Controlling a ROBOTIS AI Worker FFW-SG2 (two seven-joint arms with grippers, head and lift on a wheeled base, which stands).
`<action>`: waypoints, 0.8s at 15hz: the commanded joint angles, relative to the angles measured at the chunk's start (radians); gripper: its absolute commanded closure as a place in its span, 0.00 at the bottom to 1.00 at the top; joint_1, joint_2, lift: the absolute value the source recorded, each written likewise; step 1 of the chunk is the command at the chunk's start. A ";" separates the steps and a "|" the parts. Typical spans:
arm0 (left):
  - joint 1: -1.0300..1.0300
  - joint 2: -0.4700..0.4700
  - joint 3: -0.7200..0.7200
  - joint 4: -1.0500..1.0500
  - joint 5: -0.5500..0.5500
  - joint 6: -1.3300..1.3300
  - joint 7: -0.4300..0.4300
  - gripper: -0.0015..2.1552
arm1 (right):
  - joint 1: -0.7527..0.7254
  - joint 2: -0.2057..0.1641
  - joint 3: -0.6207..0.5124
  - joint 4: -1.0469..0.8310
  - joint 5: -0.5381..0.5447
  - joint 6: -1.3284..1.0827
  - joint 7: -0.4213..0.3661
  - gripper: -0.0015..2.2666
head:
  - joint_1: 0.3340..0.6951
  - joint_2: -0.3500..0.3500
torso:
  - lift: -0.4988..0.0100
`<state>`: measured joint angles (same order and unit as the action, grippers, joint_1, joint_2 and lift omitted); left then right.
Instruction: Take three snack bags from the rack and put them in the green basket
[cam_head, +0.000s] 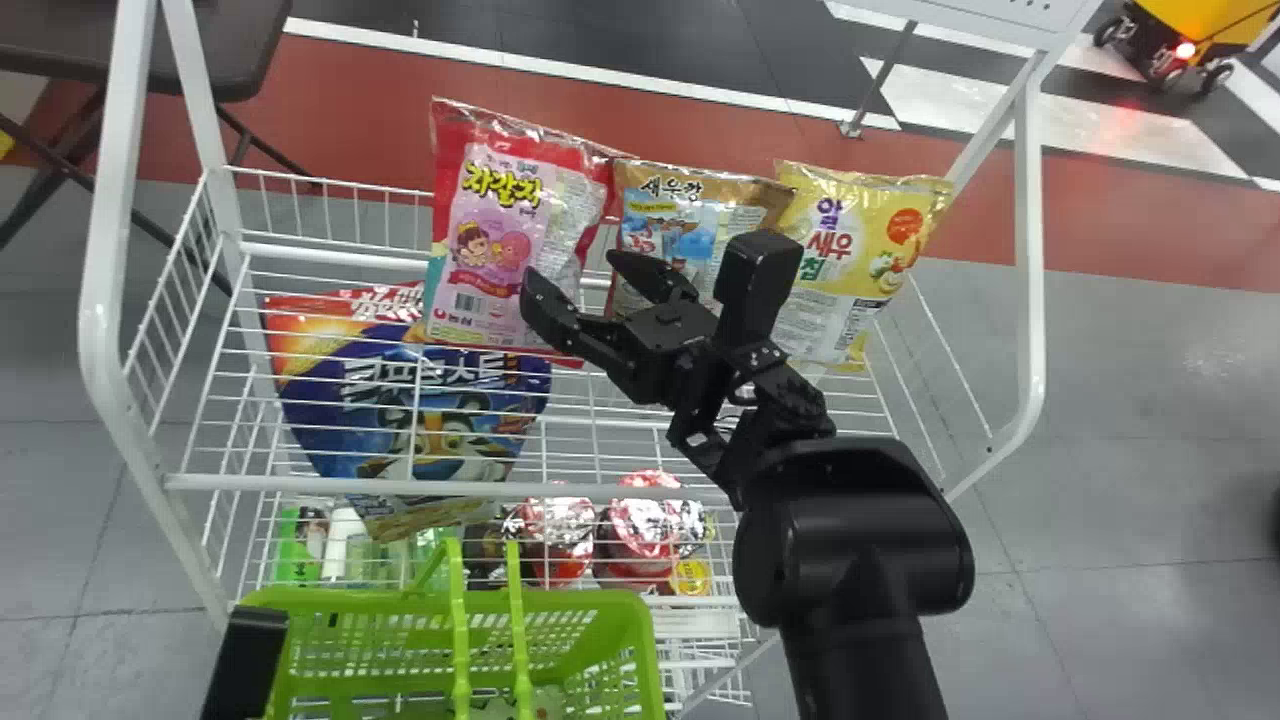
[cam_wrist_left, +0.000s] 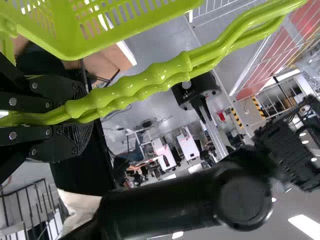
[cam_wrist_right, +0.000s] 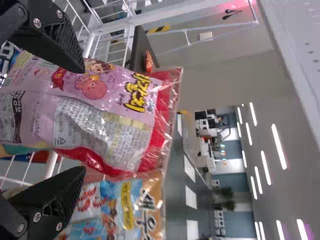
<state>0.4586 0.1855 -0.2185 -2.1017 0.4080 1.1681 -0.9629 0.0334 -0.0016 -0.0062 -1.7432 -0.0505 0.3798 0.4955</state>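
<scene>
The pink-and-red snack bag has creased, glossy film, so when I lift it, the bag will squeeze inward at my gripper and its top will stay spread.
Over the rack, my right gripper stands open in front of the pink-and-red snack bag. The right wrist view has that gripper with the pink bag beyond and between its spread fingers. To the right of it stand a brown-and-blue snack bag and a yellow one. My left arm is at the bottom left beside the green basket. In the left wrist view the left gripper is shut on the handles of the green basket.
A blue-and-orange bag lies on the left of the white wire rack. Red-lidded cups and green items stand on the shelf below. White posts frame both sides of the rack.
</scene>
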 joint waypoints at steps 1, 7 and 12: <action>0.000 -0.001 0.004 0.006 0.000 -0.006 -0.004 0.78 | -0.061 0.002 0.028 0.091 -0.003 0.012 0.011 0.15 | 1.00 0.13 | 0.96; -0.005 -0.005 0.007 0.011 0.002 -0.006 -0.007 0.78 | -0.090 0.002 0.026 0.087 -0.006 0.147 0.100 0.94 | 1.00 0.21 | 0.96; -0.014 -0.005 0.005 0.015 0.002 -0.006 -0.005 0.78 | 0.031 0.002 0.032 -0.183 0.027 0.249 0.120 0.94 | 1.00 0.21 | 0.96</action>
<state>0.4495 0.1809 -0.2129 -2.0886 0.4096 1.1621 -0.9680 0.0212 -0.0015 0.0259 -1.8263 -0.0344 0.5758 0.6102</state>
